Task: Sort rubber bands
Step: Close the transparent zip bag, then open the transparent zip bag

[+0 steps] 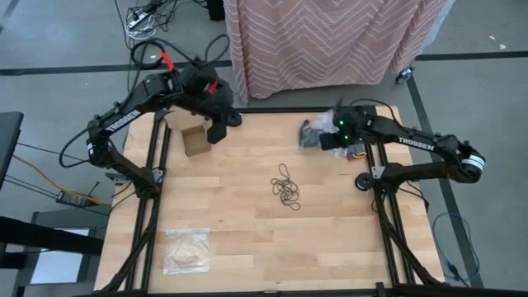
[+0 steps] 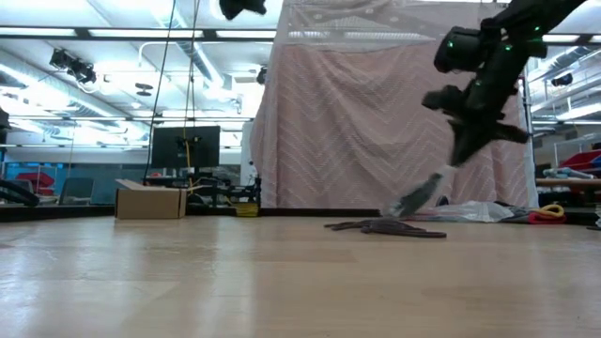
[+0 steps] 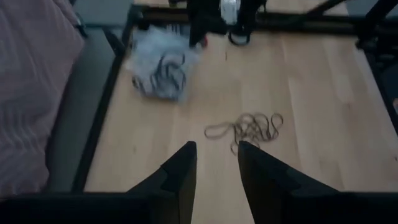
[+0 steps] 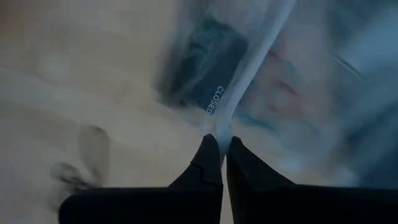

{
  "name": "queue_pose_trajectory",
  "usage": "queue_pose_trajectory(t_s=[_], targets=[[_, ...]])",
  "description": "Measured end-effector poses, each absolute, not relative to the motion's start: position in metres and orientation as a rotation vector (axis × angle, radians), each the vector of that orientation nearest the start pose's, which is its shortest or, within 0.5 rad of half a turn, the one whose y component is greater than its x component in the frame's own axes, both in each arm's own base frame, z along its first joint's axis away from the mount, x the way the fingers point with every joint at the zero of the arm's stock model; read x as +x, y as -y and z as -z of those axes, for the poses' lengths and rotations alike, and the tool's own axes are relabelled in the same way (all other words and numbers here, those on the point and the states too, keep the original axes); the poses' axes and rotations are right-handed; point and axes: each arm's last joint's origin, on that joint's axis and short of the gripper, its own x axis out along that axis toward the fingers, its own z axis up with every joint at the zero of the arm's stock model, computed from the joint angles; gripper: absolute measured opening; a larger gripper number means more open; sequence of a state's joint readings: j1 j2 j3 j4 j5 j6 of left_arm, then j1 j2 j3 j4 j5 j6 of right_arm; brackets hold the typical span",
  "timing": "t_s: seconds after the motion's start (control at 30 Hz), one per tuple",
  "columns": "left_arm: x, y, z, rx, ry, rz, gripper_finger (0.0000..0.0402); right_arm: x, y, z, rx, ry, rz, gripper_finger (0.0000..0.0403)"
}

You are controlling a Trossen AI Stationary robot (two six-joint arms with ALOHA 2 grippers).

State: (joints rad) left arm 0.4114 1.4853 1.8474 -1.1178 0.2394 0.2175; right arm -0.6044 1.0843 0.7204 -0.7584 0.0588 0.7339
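The flat clear bag [image 1: 187, 251] is far from the heap and across from my right gripper, so I should first move it beside the heap with my left gripper.
A loose heap of thin dark rubber bands [image 1: 286, 190] [image 2: 385, 227] lies on the wooden table's middle. My right gripper [image 1: 323, 139] [image 4: 219, 144], at the far right of the table, is shut on a clear plastic bag [image 1: 309, 134] [image 3: 158, 71] with dark bands inside. My left gripper [image 1: 221, 125] [image 3: 214, 165] hovers open, high over the far left next to a small cardboard box [image 1: 195, 140], pointing down toward the heap, with nothing between its fingers. My right gripper pinches the bag's zip strip [image 4: 215, 118], the one printed "CLOSED", between its two fingertips. The fingers come from above, slanting down. The bag [image 2: 418, 197] hangs slanted below them; whether its lower end touches the table I cannot tell.
A second clear bag [image 1: 186, 250], empty, lies flat near the table's front left corner. The cardboard box [image 2: 150, 200] stands at the far left. A striped pink cloth [image 1: 330, 41] hangs beyond the far edge. Bare wood surrounds the heap.
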Motion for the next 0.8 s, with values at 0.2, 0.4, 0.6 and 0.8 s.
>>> queue_pose_trajectory(t_s=[0.2, 0.4, 0.6, 0.8], targets=[[0.262, -0.106, -0.411, -0.096, -0.831, -0.065, 0.0127, 0.145, 0.103, -0.215, 0.948, -0.948, 1.055, 0.0051], [0.265, -0.107, -0.384, -0.162, -0.915, -0.051, 0.0127, 0.149, 0.098, -0.216, 0.945, -0.946, 1.005, 0.0126], [0.251, -0.093, -0.357, -0.265, -1.065, -0.025, 0.0124, 0.174, 0.092, -0.245, 0.846, -0.641, 0.615, 0.0197], [0.206, -0.041, -0.314, -0.46, -1.005, -0.07, 0.0096, 0.208, 0.067, -0.269, 0.773, -0.418, 0.282, 0.0191]])
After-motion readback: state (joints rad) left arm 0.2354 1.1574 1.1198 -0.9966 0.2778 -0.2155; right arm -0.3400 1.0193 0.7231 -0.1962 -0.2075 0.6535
